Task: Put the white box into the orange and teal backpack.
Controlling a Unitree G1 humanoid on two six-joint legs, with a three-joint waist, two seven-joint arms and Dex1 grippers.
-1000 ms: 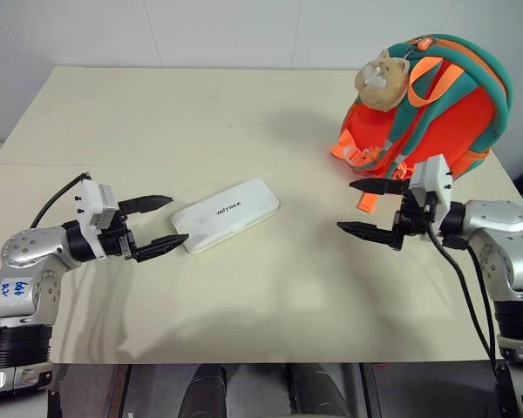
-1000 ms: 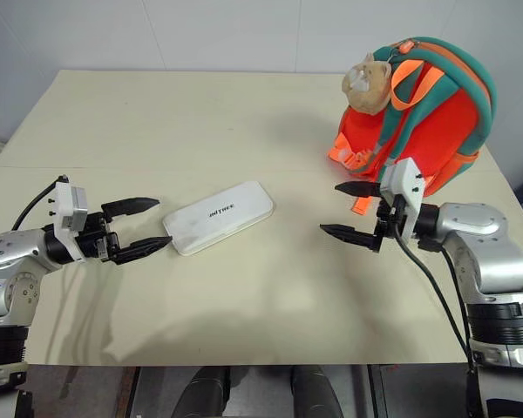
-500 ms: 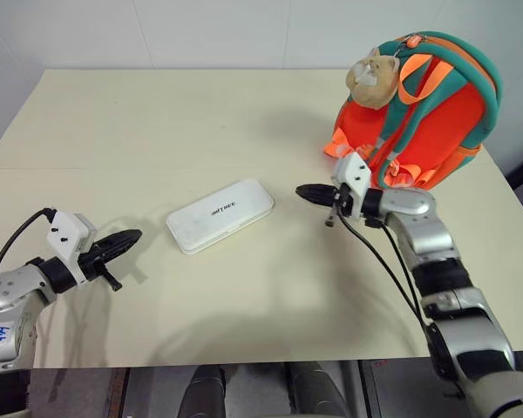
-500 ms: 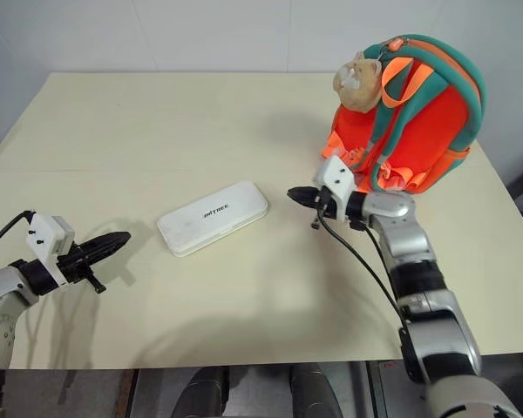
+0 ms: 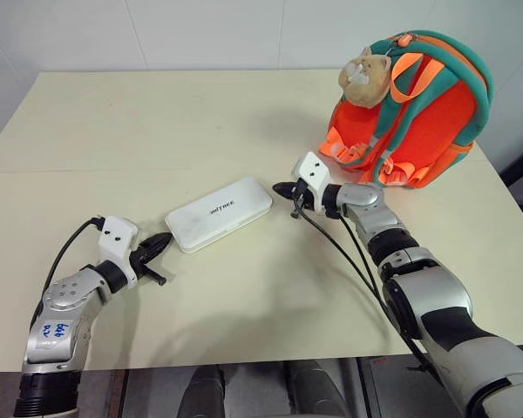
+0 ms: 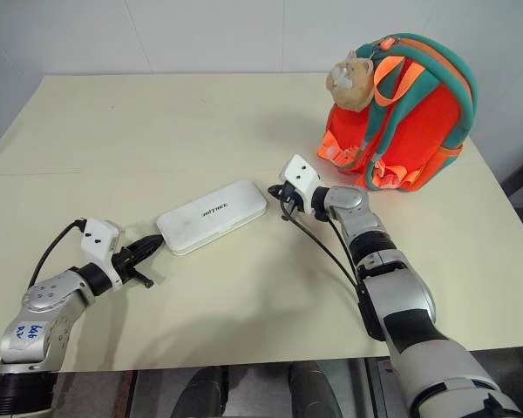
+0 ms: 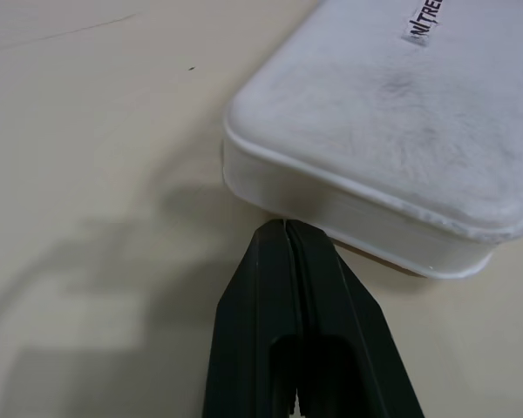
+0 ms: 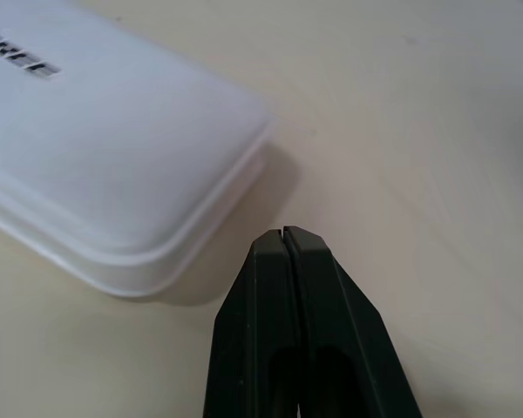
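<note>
I will first square the white box (image 5: 219,214), which lies slanted to the table's front edge, by pushing the box's far end (image 5: 262,199) toward me with my right gripper.
The white box (image 5: 219,212) lies flat on the cream table (image 5: 157,122), its long axis running from near left to far right. My left gripper (image 5: 163,239) is shut, its tips right at the box's near-left end (image 7: 349,157). My right gripper (image 5: 279,187) is shut too, its tips just off the box's far-right end (image 8: 113,157). Neither holds anything. The orange and teal backpack (image 5: 418,113) stands upright at the far right of the table, a tan plush cat (image 5: 366,74) hanging at its top.
The table's front edge (image 5: 244,361) runs close below my arms. A black cable (image 5: 349,252) trails along my right forearm over the table. A white wall rises behind the table.
Both grippers closed from wide open. The left one sank and came up to the box's near end. The right arm stretched in from beside the backpack to the box's far end.
</note>
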